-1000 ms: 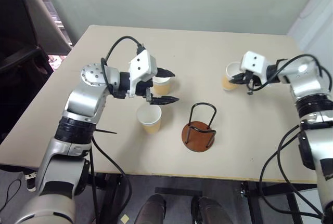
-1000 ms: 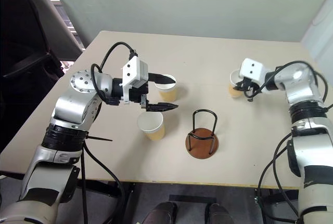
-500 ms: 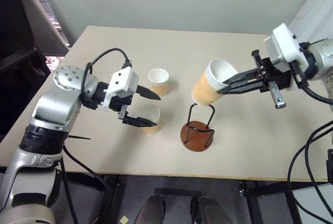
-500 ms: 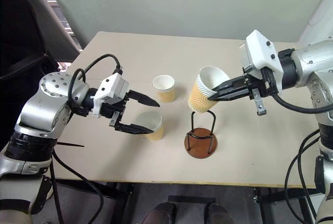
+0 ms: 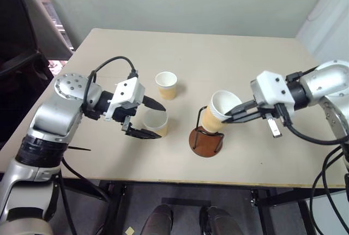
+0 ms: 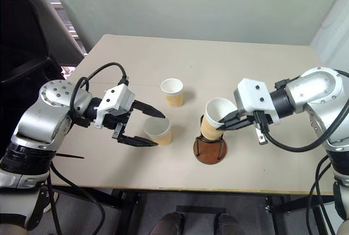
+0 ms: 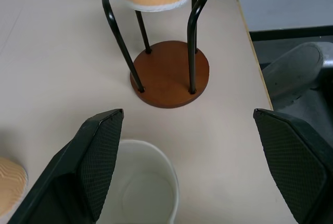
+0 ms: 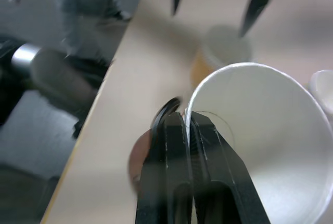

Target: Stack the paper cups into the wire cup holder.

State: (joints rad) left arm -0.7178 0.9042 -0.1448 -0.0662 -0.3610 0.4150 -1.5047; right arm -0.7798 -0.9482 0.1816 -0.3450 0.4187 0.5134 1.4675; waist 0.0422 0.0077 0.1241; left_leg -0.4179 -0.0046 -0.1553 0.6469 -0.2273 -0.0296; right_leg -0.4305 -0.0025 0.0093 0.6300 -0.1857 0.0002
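My left gripper will let the paper cup beside it sink deep into the holder's cup when I lower it, because the paper cup gets narrower toward its bottom.
One paper cup hangs tilted between the black loops of the wire cup holder, its bottom above the brown base. My right gripper is shut on this cup's white rim, one finger inside and one outside. A second paper cup stands upright on the table to the holder's left. My left gripper is open, with its fingers above this cup. A third paper cup stands alone farther back.
The beige table ends close in front of the holder at its front edge. A black chair stands off the table's left side. Bare tabletop lies to the right of and behind the holder.
My right gripper lifted a cup from the far right of the table and lowered it between the holder's loops. My left gripper moved from the back cup to the nearer one.
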